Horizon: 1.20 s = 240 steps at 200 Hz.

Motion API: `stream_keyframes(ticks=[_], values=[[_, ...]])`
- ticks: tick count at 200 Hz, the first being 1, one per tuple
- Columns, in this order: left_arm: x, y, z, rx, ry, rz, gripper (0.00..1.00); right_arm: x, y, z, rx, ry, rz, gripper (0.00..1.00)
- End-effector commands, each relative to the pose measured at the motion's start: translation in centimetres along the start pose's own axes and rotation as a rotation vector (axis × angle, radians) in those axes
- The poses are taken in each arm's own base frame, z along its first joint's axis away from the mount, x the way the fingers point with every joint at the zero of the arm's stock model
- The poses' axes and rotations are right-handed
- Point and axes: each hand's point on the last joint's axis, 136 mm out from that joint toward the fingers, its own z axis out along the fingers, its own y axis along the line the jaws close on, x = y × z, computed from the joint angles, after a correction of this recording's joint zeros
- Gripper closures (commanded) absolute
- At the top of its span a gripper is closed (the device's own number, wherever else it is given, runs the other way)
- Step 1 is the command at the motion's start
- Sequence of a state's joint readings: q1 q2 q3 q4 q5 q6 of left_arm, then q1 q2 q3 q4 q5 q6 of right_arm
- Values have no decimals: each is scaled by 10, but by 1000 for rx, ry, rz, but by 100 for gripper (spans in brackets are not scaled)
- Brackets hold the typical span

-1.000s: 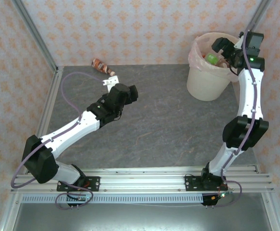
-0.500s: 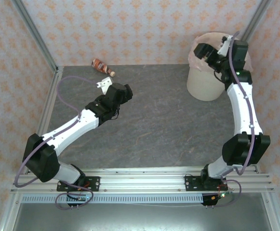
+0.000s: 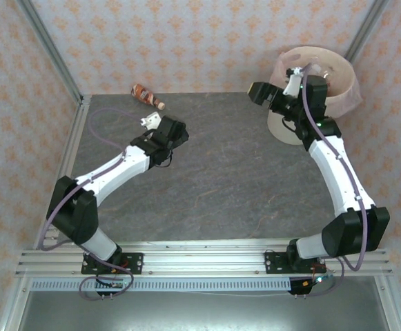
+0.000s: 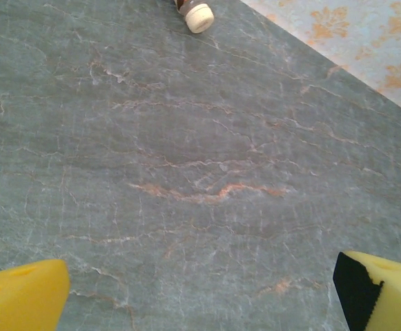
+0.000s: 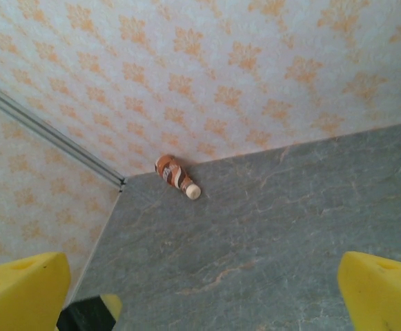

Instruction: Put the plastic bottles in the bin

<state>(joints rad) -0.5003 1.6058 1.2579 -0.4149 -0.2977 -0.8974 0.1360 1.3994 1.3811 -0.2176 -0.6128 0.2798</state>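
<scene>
I should keep moving my left gripper's open fingers past the brown bottle's cap (image 3: 161,105), which points toward them, until they can close around the bottle's narrow end (image 3: 152,101).
One brown plastic bottle (image 3: 148,96) with a cream cap lies on its side at the table's back left corner, against the wall. The left wrist view catches its cap (image 4: 200,17) at the top edge, and the right wrist view shows the whole bottle (image 5: 176,176) far off. My left gripper (image 3: 152,123) is open a short way in front of the bottle, nothing between its yellow pads (image 4: 21,296). My right gripper (image 3: 263,95) is open and empty, hanging just left of the bin (image 3: 338,72), a cream bucket lined with a pink bag.
A metal corner post (image 3: 48,48) and patterned walls close in the table's back left. The grey stone tabletop (image 3: 228,172) stretches between the two arms. The right forearm (image 3: 324,145) crosses in front of the bin.
The right gripper has swung left from over the bin to beside it. The left arm has reached further back and left, closer to the brown bottle.
</scene>
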Motion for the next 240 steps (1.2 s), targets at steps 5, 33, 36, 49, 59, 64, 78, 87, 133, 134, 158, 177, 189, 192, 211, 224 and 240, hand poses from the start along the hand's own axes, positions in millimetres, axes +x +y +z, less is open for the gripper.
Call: stream_keyframes(ticks=[5, 33, 36, 49, 59, 64, 78, 87, 133, 134, 158, 177, 189, 192, 211, 224, 240], values=[[-15, 9, 10, -86, -6, -29, 0, 13, 24, 5, -83, 2, -70, 1], [-31, 8, 31, -179, -48, -37, 0, 33, 29, 11, -75, 28, -106, 1], [-33, 9, 34, -192, -53, -39, 0, 35, 30, 12, -75, 30, -106, 1], [-41, 7, 47, -223, -67, -54, 0, 43, 28, 15, -69, 36, -97, 1], [-47, 8, 59, -244, -71, -81, 0, 46, 26, 16, -63, 32, -78, 1], [-47, 10, 69, -262, -66, -89, 0, 48, 25, 17, -62, 32, -69, 1], [-57, 14, 87, -297, -68, -130, 0, 51, 23, 18, -63, 29, -45, 1], [-62, 15, 100, -310, -62, -145, 0, 53, 22, 17, -60, 31, -39, 1], [-74, 27, 171, -346, -5, -190, 0, 63, 20, 14, -60, 51, -46, 1], [-74, 27, 172, -347, -3, -189, 0, 63, 19, 14, -60, 51, -46, 1], [-77, 31, 208, -356, 28, -180, 0, 71, 15, 18, -57, 70, -13, 1], [-83, 16, 231, -277, 42, -167, 1, 76, 13, 22, -63, 75, 17, 1], [-91, 6, 238, -244, 21, -134, 2, 78, 12, 25, -63, 79, 25, 1], [-93, 5, 240, -242, 15, -126, 2, 79, 11, 25, -62, 81, 24, 1], [-98, 4, 252, -233, -8, -116, 2, 79, 10, 27, -58, 81, 22, 1], [-101, 3, 257, -235, -31, -103, 3, 79, 10, 28, -56, 80, 18, 1], [-99, 8, 265, -252, -40, -76, 3, 79, 10, 29, -56, 83, 8, 1]])
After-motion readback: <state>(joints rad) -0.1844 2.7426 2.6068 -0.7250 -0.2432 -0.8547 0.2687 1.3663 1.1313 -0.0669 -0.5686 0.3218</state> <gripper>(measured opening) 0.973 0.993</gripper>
